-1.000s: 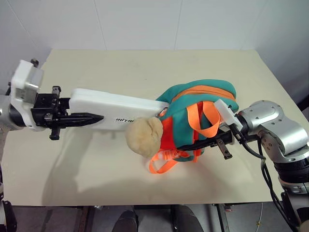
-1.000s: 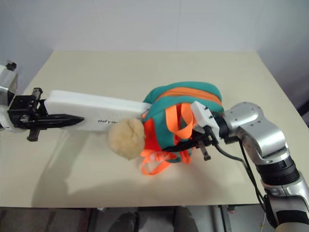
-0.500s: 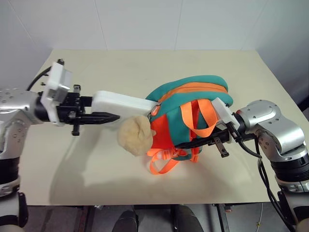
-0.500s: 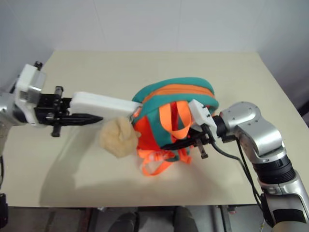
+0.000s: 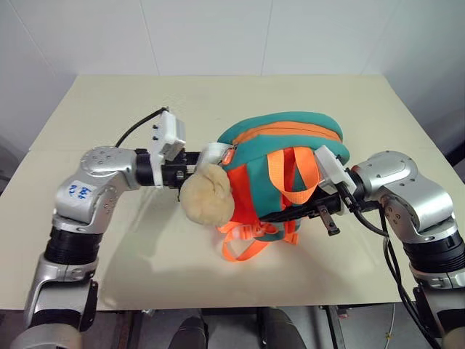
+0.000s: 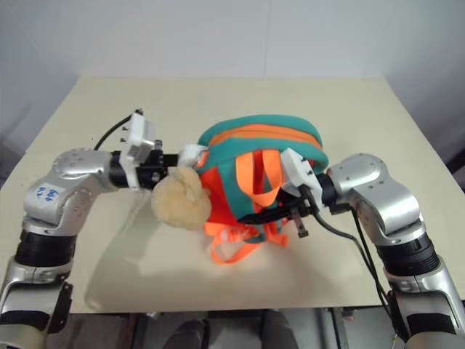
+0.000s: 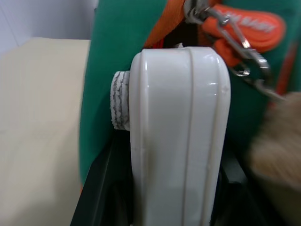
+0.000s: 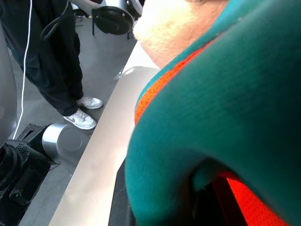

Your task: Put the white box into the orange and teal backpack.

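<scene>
The white box's front end (image 7: 181,59) points into the backpack's opening (image 7: 187,36), so the left gripper keeps pushing and lets go once the white box sits deep inside.
The orange and teal backpack (image 5: 290,134) is held up over the table, its opening facing my left arm. The white box (image 5: 213,153) is mostly inside it; only its rounded rear end (image 7: 178,132) sticks out at the teal rim. My left gripper (image 5: 190,169) is shut on that end, close behind the tan plush ball (image 5: 207,203), which hides its tips. My right gripper (image 5: 280,216) reaches in from the other side, under the orange straps (image 5: 290,178), and is shut on the backpack's lower edge. Teal fabric (image 8: 225,94) lies close over the right wrist view.
The beige table (image 5: 145,109) runs wide around the backpack, with white walls behind it. Beside the table's edge in the right wrist view, a person stands in dark trousers and white shoes (image 8: 82,117), near equipment on the floor.
My left gripper has moved right, toward the backpack, and pushed the white box deep into the opening. The backpack has shifted a little; my right gripper has stayed put.
</scene>
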`<action>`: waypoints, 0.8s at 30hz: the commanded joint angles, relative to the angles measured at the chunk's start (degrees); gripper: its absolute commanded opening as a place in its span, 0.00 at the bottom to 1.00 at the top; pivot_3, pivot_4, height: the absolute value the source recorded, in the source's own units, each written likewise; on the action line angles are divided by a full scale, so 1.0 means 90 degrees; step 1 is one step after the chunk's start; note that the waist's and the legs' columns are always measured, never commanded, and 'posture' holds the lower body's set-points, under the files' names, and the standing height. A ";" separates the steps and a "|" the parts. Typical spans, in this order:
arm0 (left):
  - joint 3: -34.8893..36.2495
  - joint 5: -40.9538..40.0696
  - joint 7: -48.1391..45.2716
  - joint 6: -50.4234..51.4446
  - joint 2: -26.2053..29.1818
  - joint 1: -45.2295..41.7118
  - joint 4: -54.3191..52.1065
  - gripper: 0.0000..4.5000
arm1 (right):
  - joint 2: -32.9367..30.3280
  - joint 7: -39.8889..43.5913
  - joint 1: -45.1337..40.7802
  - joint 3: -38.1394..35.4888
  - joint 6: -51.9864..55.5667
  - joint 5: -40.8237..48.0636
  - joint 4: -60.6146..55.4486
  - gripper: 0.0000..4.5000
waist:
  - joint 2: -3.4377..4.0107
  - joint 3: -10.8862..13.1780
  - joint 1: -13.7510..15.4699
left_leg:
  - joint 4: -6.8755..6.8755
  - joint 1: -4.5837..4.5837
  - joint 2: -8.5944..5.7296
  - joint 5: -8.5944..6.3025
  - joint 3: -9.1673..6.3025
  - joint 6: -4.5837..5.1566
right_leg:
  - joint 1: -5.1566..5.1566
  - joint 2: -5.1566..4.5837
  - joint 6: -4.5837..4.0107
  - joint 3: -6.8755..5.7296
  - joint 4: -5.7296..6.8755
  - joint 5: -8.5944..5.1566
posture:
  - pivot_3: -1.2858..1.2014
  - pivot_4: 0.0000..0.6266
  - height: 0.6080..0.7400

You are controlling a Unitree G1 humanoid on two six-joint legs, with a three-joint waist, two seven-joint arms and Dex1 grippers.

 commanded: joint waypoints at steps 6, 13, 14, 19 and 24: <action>-0.0399 0.0455 0.0513 0.0278 -0.0543 -0.0450 0.0203 0.29 | 0.0024 -0.0101 -0.0026 -0.0007 -0.0002 0.0052 -0.0261 0.12 | 0.0000 0.0000 -0.0003 | 0.0002 0.0000 -0.0001 0.0004 0.0000 -0.0006 | 0.0003 -0.0001 0.0003 0.0001 0.0000 0.0002 | 0.52 0.24 1.00; -0.0584 0.0627 0.0606 0.0488 -0.0792 -0.0627 0.0269 0.29 | 0.0039 -0.0176 0.0015 -0.0007 -0.0003 0.0058 -0.0318 0.12 | 0.0000 0.0000 0.0010 | 0.0008 0.0000 -0.0002 0.0006 0.0000 -0.0011 | 0.0005 -0.0001 0.0005 0.0001 -0.0001 0.0003 | 0.52 0.24 1.00; -0.0600 0.0625 0.0596 0.0595 -0.0784 -0.0657 0.0243 0.37 | 0.0041 -0.0186 0.0020 -0.0007 -0.0003 0.0058 -0.0328 0.12 | 0.0000 0.0000 0.0011 | 0.0009 0.0000 -0.0003 0.0006 0.0000 -0.0011 | 0.0006 -0.0001 0.0006 0.0001 -0.0002 0.0003 | 0.52 0.24 1.00; -0.0484 0.0467 0.0529 0.1021 -0.0740 -0.0863 0.0115 0.69 | 0.0042 -0.0216 0.0020 -0.0007 -0.0013 0.0057 -0.0335 0.12 | 0.0000 0.0000 0.0006 | 0.0009 0.0000 -0.0004 0.0006 -0.0001 -0.0011 | 0.0008 -0.0001 0.0008 0.0001 -0.0002 0.0004 | 0.52 0.24 1.00; -0.0360 0.0469 0.0414 0.1054 -0.0542 -0.1066 0.0019 0.97 | 0.0049 -0.0237 0.0008 0.0001 -0.0025 0.0044 -0.0329 0.12 | 0.0000 0.0000 -0.0003 | 0.0009 0.0000 -0.0004 0.0007 -0.0002 -0.0012 | 0.0008 -0.0002 0.0009 0.0001 -0.0005 0.0005 | 0.52 0.24 1.00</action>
